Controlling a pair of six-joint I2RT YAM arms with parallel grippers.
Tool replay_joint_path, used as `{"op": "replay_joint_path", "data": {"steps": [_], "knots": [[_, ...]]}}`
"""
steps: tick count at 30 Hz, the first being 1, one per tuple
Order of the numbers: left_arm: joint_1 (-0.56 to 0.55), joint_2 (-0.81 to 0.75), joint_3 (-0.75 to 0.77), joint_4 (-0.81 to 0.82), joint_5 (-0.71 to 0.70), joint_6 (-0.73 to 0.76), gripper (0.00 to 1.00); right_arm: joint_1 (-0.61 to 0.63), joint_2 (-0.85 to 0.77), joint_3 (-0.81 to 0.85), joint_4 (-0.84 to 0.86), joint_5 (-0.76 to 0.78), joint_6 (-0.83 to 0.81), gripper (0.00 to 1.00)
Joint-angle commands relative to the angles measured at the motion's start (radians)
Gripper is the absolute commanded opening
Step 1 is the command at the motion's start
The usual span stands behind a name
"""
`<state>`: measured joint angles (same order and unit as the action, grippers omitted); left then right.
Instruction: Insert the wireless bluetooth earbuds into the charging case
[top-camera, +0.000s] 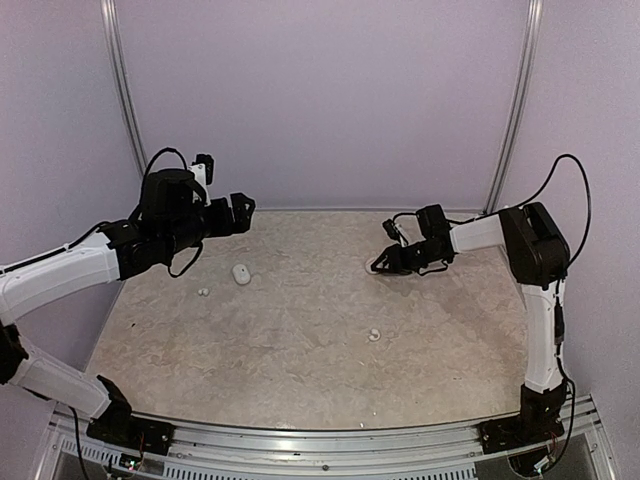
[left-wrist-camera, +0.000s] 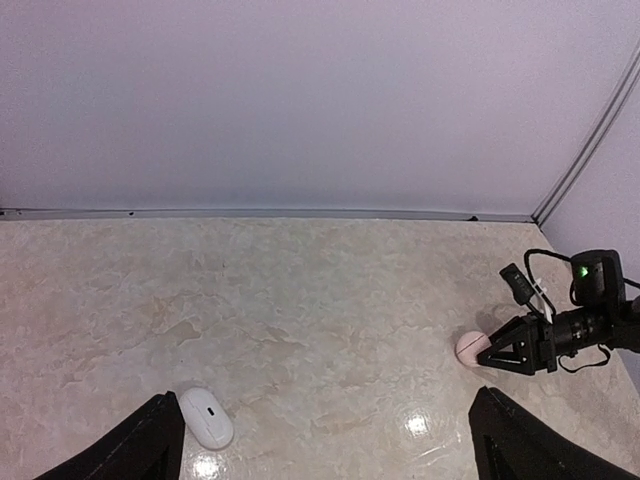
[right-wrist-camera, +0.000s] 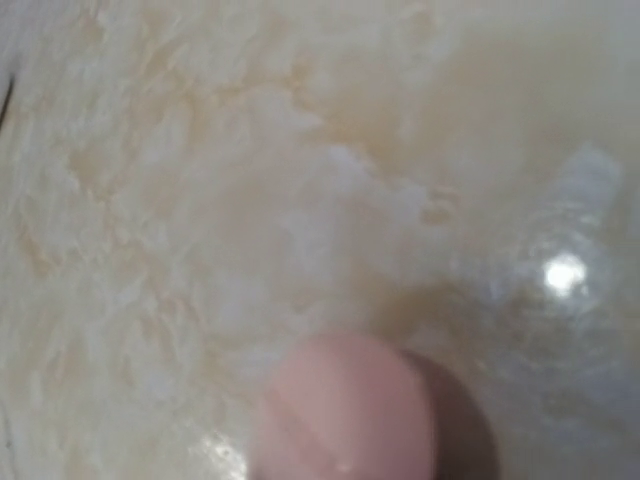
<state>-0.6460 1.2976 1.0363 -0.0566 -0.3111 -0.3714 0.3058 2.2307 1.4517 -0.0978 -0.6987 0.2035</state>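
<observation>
The white charging case is far from my right gripper at the pink case, so next my left gripper picks up the white case and passes it over.
A white pebble-shaped charging case lies shut on the table's left half, seen also in the left wrist view. A pink case lies further right, and it shows at the bottom of the blurred right wrist view. My right gripper is down at the table with its tips against the pink case's right side; the gap between its fingers does not show. One tiny pale earbud lies left of the white case, another near the table's middle. My left gripper hangs wide open above the white case, holding nothing.
The marbled tabletop is walled by pale panels at the back and sides, with metal posts in the corners. A cable loops from the right arm's wrist. Glare spots sit on the table surface.
</observation>
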Motion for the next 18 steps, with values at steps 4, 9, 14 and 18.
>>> {"op": "replay_joint_path", "data": {"steps": [4, 9, 14, 18], "knots": [[0.051, 0.046, 0.065, -0.075, 0.007, -0.035, 0.99, -0.031, -0.083, -0.050, -0.020, 0.062, -0.021, 0.50], [0.108, 0.110, 0.064, -0.114, 0.035, -0.074, 0.99, -0.051, -0.163, -0.088, -0.023, 0.113, -0.041, 0.64], [0.134, 0.190, 0.076, -0.135, 0.035, -0.084, 0.99, -0.057, -0.252, -0.126, -0.017, 0.151, -0.072, 0.72], [0.157, 0.262, 0.082, -0.129, 0.057, -0.086, 0.95, -0.058, -0.329, -0.166, 0.011, 0.177, -0.088, 0.79]]}}
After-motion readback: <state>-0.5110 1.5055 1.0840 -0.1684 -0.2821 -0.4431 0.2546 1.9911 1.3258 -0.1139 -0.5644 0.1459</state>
